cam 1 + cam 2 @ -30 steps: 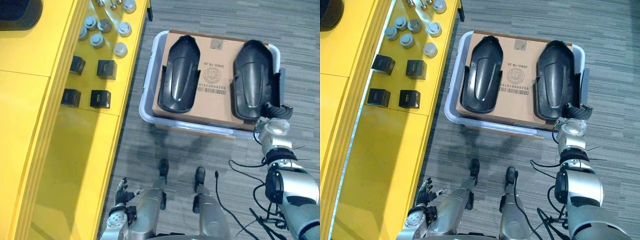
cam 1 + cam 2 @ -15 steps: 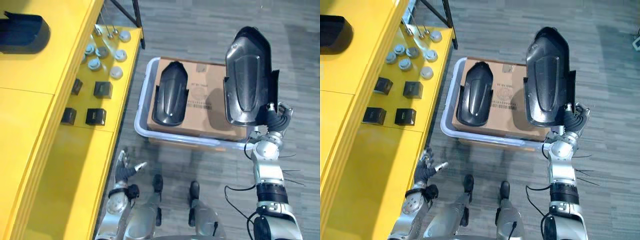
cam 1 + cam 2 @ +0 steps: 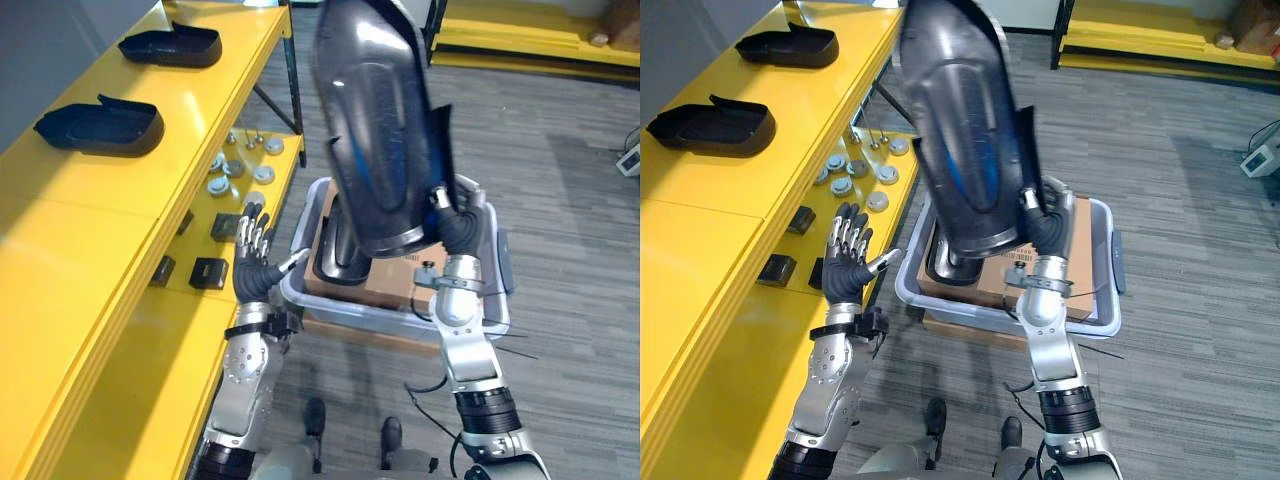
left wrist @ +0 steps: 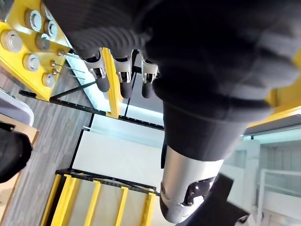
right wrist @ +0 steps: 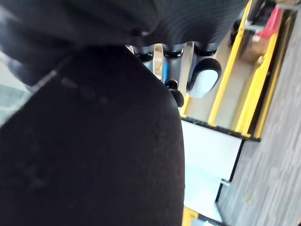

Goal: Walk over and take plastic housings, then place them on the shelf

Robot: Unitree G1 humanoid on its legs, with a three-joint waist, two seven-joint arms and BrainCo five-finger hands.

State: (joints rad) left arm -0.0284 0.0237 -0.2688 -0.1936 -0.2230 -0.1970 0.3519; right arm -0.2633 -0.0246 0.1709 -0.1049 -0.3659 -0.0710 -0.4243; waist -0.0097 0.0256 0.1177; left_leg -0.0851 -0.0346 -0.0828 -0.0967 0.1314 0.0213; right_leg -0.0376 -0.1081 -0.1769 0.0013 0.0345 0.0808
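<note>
Part of another black housing can be seen below the lifted housing (image 3: pixel 376 135), so I should expect one more housing to be left on the cardboard box (image 3: pixel 393 281) when I take the lifted one to the shelf.
A large glossy black plastic housing (image 3: pixel 378 130) is lifted high in front of me, and my right hand (image 3: pixel 457 226) is shut on its lower end. The right wrist view shows the fingers (image 5: pixel 172 50) curled over the dark housing (image 5: pixel 94 155). A second black housing (image 3: pixel 343 256) lies on cardboard in the pale bin (image 3: pixel 395 318) on the floor below. My left hand (image 3: pixel 846 266) is raised beside the yellow shelf (image 3: pixel 90 230), fingers straight and spread, holding nothing. Two more black housings (image 3: pixel 100 125) (image 3: pixel 171 45) rest on the shelf's top level.
The lower shelf level carries small black blocks (image 3: pixel 208 272) and several silver knobs (image 3: pixel 236 170), close to my left hand. The bin stands against the shelf's front. More yellow racking (image 3: pixel 530 45) stands across the grey floor at the back.
My right hand has raised the housing from just above the bin up towards my head. My left hand has come up beside the shelf. The camera has tilted up.
</note>
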